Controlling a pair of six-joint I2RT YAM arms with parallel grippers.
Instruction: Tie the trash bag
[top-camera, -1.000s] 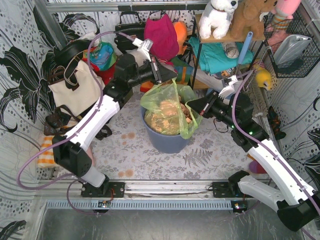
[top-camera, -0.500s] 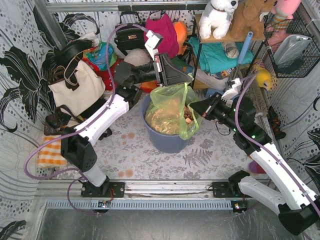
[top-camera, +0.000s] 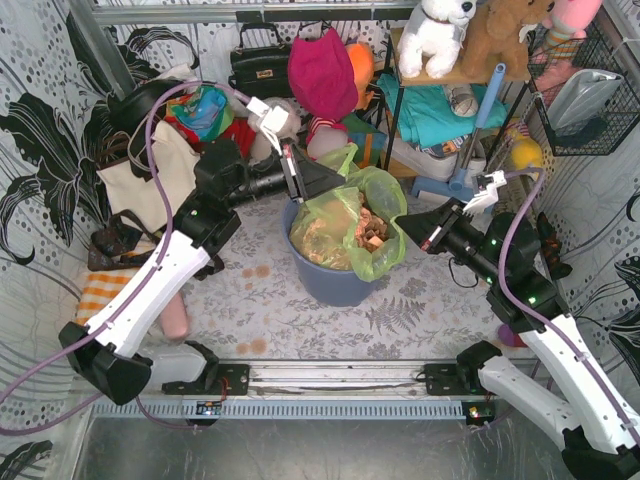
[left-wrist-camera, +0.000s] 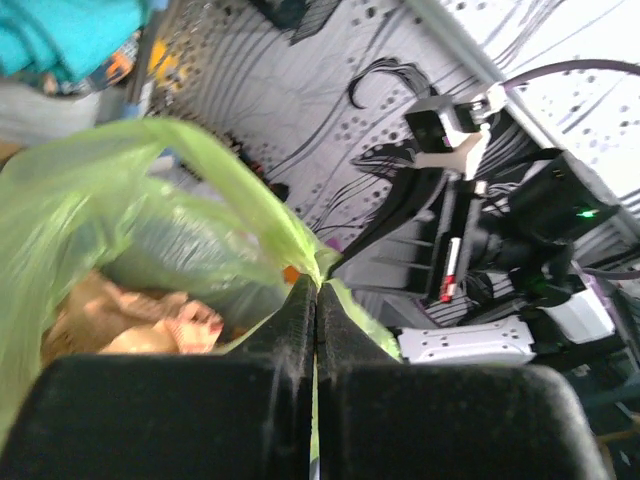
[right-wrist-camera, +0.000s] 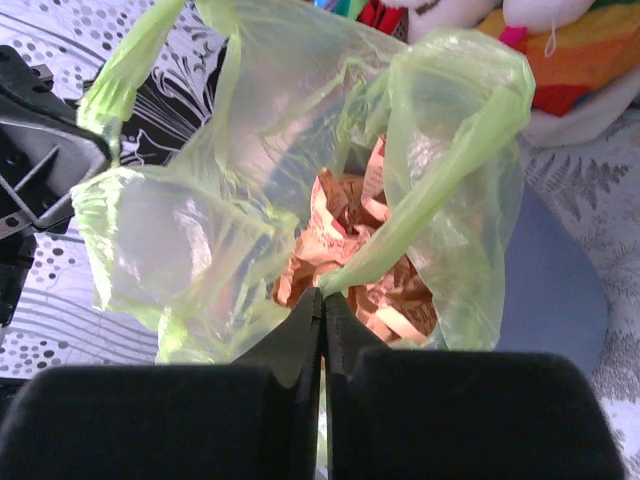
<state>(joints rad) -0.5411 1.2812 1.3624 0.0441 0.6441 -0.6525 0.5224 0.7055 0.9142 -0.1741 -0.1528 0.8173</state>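
My grippers should pull the two held flaps apart and spread the trash bag's opening (top-camera: 366, 212) before they lift both together, because the opening is bunched up crooked over the scraps.
The lime-green trash bag (top-camera: 350, 220) sits in a blue-grey round bin (top-camera: 335, 285) at mid table, with brown crumpled scraps showing inside. My left gripper (top-camera: 338, 178) is shut on the bag's back-left flap, seen pinched between its jaws in the left wrist view (left-wrist-camera: 316, 290). My right gripper (top-camera: 402, 222) is shut on the bag's right-hand strip, which runs up from its jaws in the right wrist view (right-wrist-camera: 322, 296). The bag's mouth (right-wrist-camera: 340, 240) stays open between the two held flaps.
A white tote bag (top-camera: 150, 180) with black straps stands at the left. A black handbag (top-camera: 262, 68), a magenta cloth (top-camera: 322, 75), a shelf with plush toys (top-camera: 440, 35) and a wire basket (top-camera: 585, 95) crowd the back. An orange-striped towel (top-camera: 95, 305) lies front left.
My left gripper has swung back left and higher with its flap. My right gripper has drawn to the right with its strip, spreading the bag's top wider.
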